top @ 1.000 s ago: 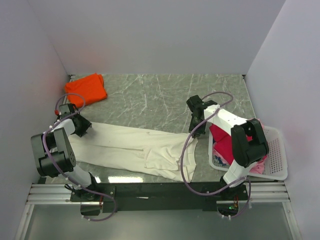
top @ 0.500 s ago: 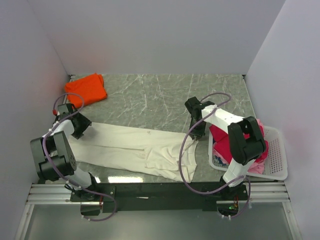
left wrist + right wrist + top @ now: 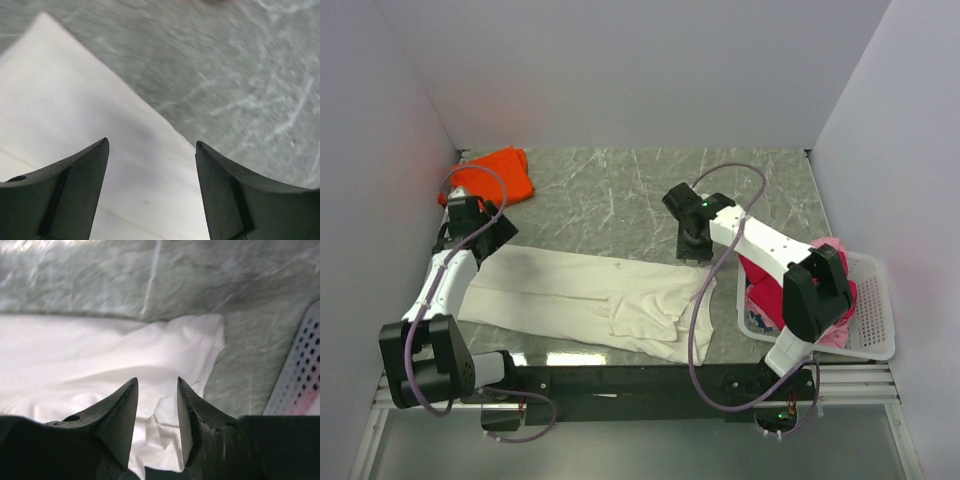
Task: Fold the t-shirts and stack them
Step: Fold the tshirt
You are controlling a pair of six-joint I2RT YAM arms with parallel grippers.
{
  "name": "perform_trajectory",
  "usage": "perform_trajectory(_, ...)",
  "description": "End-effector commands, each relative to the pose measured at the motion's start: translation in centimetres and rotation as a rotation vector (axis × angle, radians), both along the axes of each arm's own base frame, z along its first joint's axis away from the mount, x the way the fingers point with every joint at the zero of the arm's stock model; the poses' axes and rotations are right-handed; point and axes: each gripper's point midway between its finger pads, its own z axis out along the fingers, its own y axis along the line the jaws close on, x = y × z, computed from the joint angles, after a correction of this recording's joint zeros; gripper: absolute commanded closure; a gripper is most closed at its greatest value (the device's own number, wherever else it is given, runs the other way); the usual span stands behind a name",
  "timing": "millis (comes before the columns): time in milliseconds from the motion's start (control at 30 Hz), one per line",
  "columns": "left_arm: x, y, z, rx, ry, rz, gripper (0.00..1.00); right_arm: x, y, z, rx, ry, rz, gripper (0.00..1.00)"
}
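Observation:
The rumpled end of the cream t-shirt comes up to the table's near edge [image 3: 674,355], so the robot's right gripper should grab its far corner [image 3: 705,274] and pull it farther in before folding.
A large cream t-shirt [image 3: 580,295] lies spread flat across the near half of the table. My left gripper [image 3: 490,240] hovers open over its left end; in the left wrist view the gripper [image 3: 151,144] has the cream cloth's edge and grey marble [image 3: 75,115] beneath, nothing between the fingers. Over the shirt's right end my right gripper [image 3: 693,250] hangs, jaws [image 3: 157,380] parted and empty above rumpled cream cloth [image 3: 100,350]. An orange t-shirt [image 3: 490,172] lies folded in the far left corner. A crimson-red t-shirt [image 3: 770,285] and a pale pink one [image 3: 835,335] sit in the basket.
A white lattice basket [image 3: 875,320] stands at the table's near right edge, and its perforated wall [image 3: 300,380] shows beside the right gripper. Grey marble tabletop [image 3: 610,190] stretches behind the cream shirt. White walls close in the left, back and right sides.
Both grippers have opened and let go of the cream shirt's ends. The left one rose toward the far side; the right one moved left and farther back. The shirt has settled flat.

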Motion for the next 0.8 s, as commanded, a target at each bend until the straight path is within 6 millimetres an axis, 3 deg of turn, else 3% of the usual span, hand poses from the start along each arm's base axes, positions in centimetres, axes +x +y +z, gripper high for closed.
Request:
perform_trajectory(0, -0.2, -3.1, 1.3, 0.017, -0.033, -0.114, 0.25, -1.2, 1.3, 2.0, 0.002, -0.049, 0.020, 0.56)
perform_trajectory(33, -0.4, -4.0, 1.5, 0.007, -0.049, -0.143, 0.25, -1.3, 2.4, 1.8, 0.045, -0.058, 0.026, 0.56)
perform_trajectory(67, -0.6, -5.8, 1.4, -0.021, -0.053, -0.201, 0.25, -2.5, 3.4, 0.8, 0.083, -0.014, 0.049, 0.56)
perform_trajectory(133, -1.3, -7.5, 0.1, -0.067, -0.037, -0.247, 0.25, -2.9, 4.9, 0.0, 0.153, -0.004, 0.052, 0.56)
perform_trajectory(167, -1.6, -8.9, -0.3, -0.102, -0.033, -0.293, 0.25, -4.3, 5.3, -1.2, 0.175, 0.043, 0.062, 0.56)
perform_trajectory(267, -2.6, -10.8, -2.2, -0.177, 0.015, -0.356, 0.25, -5.6, 5.6, -3.1, 0.210, 0.085, 0.050, 0.56)
perform_trajectory(500, -3.5, -11.7, -5.3, -0.222, 0.098, -0.384, 0.25, -6.8, 4.6, -6.5, 0.162, 0.140, 0.049, 0.57)
perform_trajectory(767, -3.2, -11.2, -8.8, -0.223, 0.223, -0.354, 0.25, -4.4, 2.7, -8.8, 0.070, 0.167, -0.006, 0.57)
